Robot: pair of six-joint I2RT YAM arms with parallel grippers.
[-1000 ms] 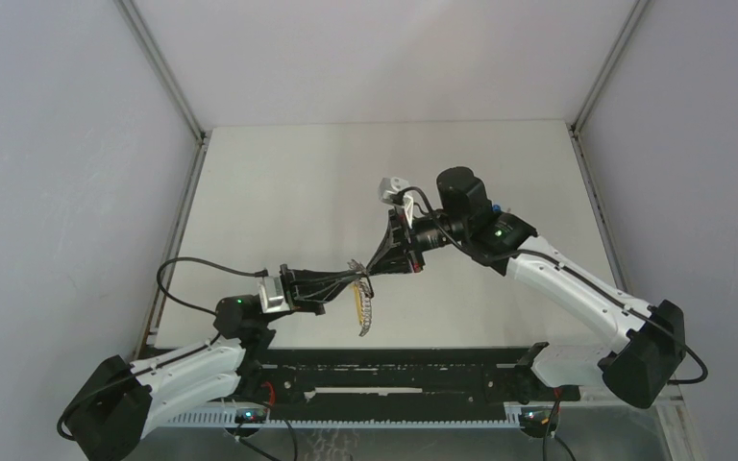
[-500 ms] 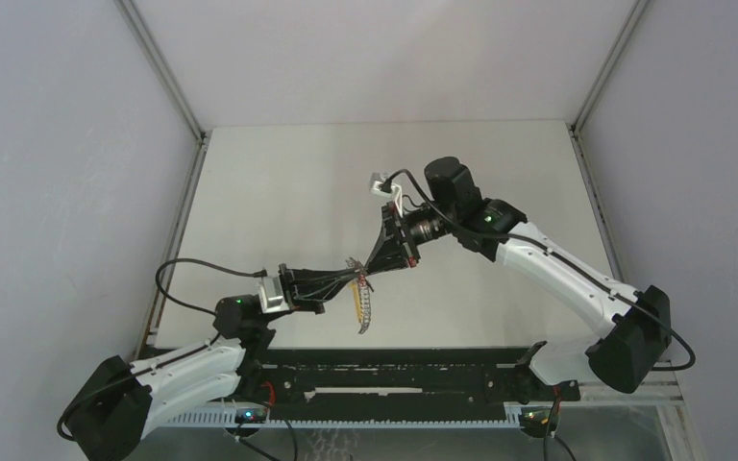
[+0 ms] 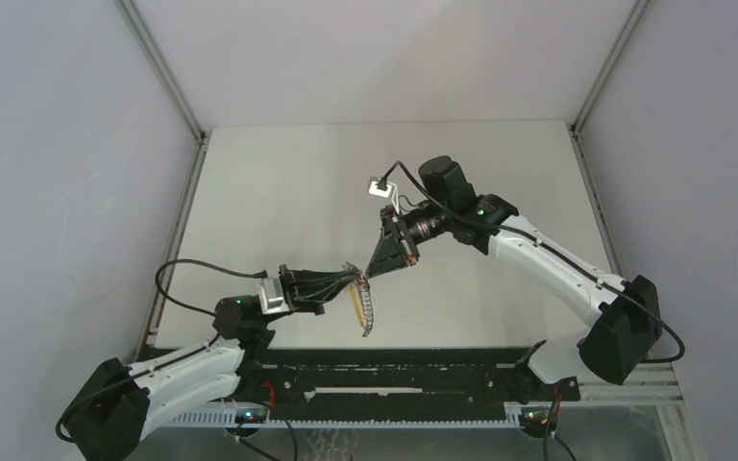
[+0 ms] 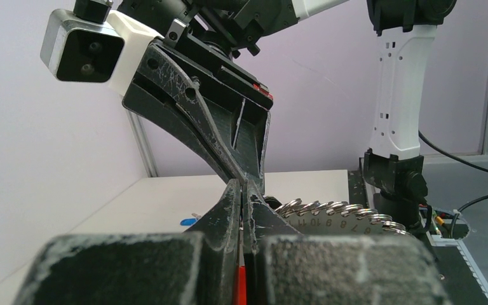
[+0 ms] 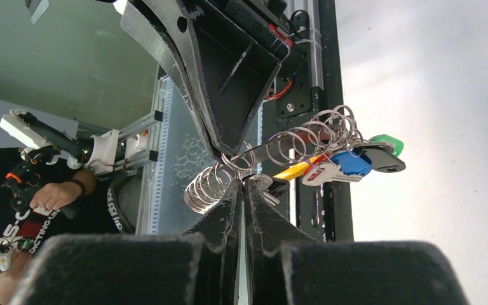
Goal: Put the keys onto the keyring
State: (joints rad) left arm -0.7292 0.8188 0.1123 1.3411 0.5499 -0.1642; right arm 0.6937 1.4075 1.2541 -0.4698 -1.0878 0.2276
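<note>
The split ring in my left gripper lies at a slant across the right gripper's fingers, so next the right gripper opens, turns and grips the split ring edge-on.
The keyring is a numbered metal strip carrying several silver split rings, seen close in the left wrist view. My left gripper is shut on it, with a red piece between the fingers. In the right wrist view the rings carry a blue key, a green-headed key, a yellow piece and a black-headed key. My right gripper is shut, its tip against the split ring in my left gripper. In the top view the right gripper meets the left gripper tip to tip.
A loose blue key lies on the white table beyond the grippers. Grey walls enclose the table on three sides. The black rail with the arm bases runs along the near edge.
The right arm has moved slightly and its gripper has stayed at the left gripper's tip. The left arm and keyring have stayed in place.
</note>
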